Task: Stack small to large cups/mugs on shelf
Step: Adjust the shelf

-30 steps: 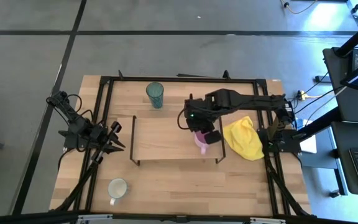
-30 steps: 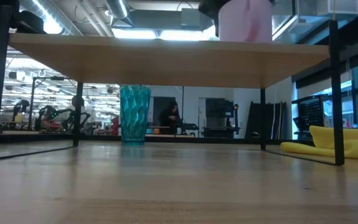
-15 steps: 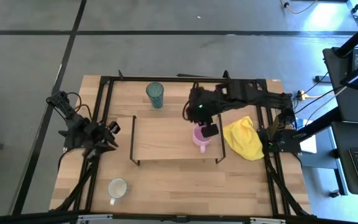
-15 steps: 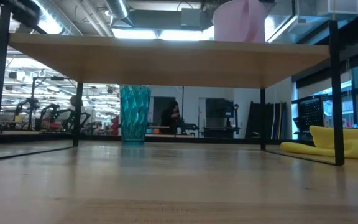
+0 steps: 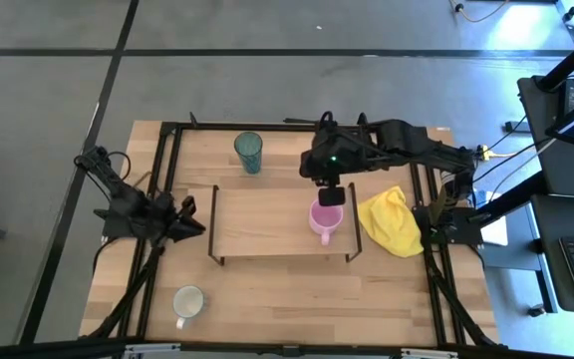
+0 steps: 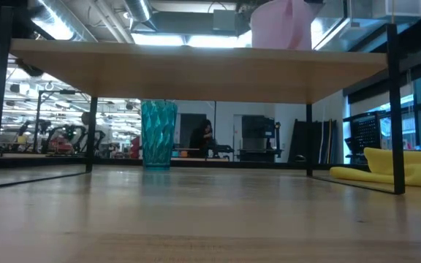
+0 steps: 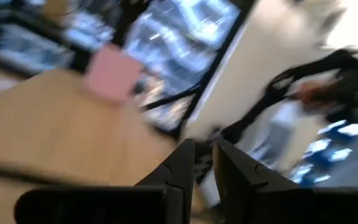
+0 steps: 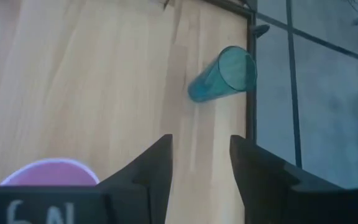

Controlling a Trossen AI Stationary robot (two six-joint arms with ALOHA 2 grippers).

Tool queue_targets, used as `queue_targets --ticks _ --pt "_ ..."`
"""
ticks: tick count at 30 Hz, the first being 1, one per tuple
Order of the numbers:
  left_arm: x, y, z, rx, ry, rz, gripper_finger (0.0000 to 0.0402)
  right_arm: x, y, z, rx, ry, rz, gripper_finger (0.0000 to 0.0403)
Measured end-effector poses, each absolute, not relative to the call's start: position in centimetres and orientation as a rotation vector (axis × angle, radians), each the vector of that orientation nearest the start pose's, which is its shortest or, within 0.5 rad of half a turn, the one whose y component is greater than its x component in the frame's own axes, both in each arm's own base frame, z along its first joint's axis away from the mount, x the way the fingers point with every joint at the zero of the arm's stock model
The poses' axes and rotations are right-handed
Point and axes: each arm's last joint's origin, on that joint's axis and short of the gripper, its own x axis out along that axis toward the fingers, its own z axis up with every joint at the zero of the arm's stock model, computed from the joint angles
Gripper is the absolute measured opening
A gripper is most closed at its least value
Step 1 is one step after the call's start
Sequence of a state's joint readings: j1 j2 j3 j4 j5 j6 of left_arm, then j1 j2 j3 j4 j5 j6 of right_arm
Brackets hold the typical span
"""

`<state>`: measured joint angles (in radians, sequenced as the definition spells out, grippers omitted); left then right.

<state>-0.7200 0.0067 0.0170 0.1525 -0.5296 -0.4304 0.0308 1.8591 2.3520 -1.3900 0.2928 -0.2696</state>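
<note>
The shelf (image 5: pixel 267 222) is standing free on thin black legs (image 5: pixel 349 257), so when I push its end, it will slide and take the pink mug with it.
The pink mug (image 5: pixel 322 219) stands upright on its base on the right part of the shelf (image 5: pixel 267 214); it also shows in the low view (image 6: pixel 282 25) and the left wrist view (image 7: pixel 110 73). My right gripper (image 5: pixel 333 195) is open above the shelf's far edge, just beyond the mug, and touches nothing; its wrist view shows the mug's rim (image 8: pixel 48 171). The teal tumbler (image 5: pixel 249 152) stands on the table behind the shelf. The cream mug (image 5: pixel 187 302) stands near the front left. My left gripper (image 5: pixel 192 216) is shut at the shelf's left end.
A yellow cloth (image 5: pixel 389 221) lies on the table right of the shelf. The shelf's thin black legs (image 6: pixel 395 109) stand at its corners. The black table frame (image 5: pixel 172 140) runs along the table's sides.
My right gripper has drawn back from the pink mug, mainly up and slightly toward the table's far edge. The mug stays standing on the shelf. My left arm has shifted and turned slightly beside the shelf's left end.
</note>
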Motion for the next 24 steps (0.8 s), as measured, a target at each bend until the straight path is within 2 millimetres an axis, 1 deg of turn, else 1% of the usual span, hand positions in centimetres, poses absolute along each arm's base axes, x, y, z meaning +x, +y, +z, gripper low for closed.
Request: queue_targets --ticks 2,5,8,11,13,15,17,20,21,24 --pt "7.9 -5.0 18.0 -0.48 -0.068 -0.198 0.0053 34.4 0.0 45.2 -0.379 0.897 -0.146 0.016" --pt "7.9 -5.0 18.3 -0.541 -0.094 -0.221 0.0053 34.3 -0.5 45.4 -0.352 0.892 -0.209 0.016" --pt "7.7 -4.9 19.1 -0.613 -0.159 -0.239 0.0053 33.8 -1.4 45.4 -0.332 0.917 -0.365 0.016" --pt "7.6 -4.8 19.7 -0.642 -0.207 -0.268 0.0053 33.1 -3.0 45.0 -0.24 0.961 -0.524 0.0153" --pt "7.6 -4.7 19.8 -0.647 -0.227 -0.252 0.0053 32.6 -4.2 44.8 -0.132 0.975 -0.612 0.0137" --pt "7.6 -4.7 19.8 -0.645 -0.225 -0.237 0.0053 32.1 -5.4 44.6 -0.04 0.992 -0.686 0.011" --pt "7.6 -4.7 19.8 -0.623 -0.227 -0.245 0.0053 31.8 -6.5 44.5 0.033 0.989 -0.726 0.0075" --pt "7.6 -4.7 19.7 -0.574 -0.225 -0.235 0.0053 31.6 -7.9 44.5 0.119 0.975 -0.737 0.0018" --pt "7.6 -4.7 19.6 -0.569 -0.214 -0.222 0.0053 31.5 -8.4 44.5 0.144 0.973 -0.741 0.001" --pt "7.9 -4.7 18.6 -0.596 -0.131 -0.133 0.0053 31.1 -9.9 44.5 0.241 0.964 -0.769 0.0009"
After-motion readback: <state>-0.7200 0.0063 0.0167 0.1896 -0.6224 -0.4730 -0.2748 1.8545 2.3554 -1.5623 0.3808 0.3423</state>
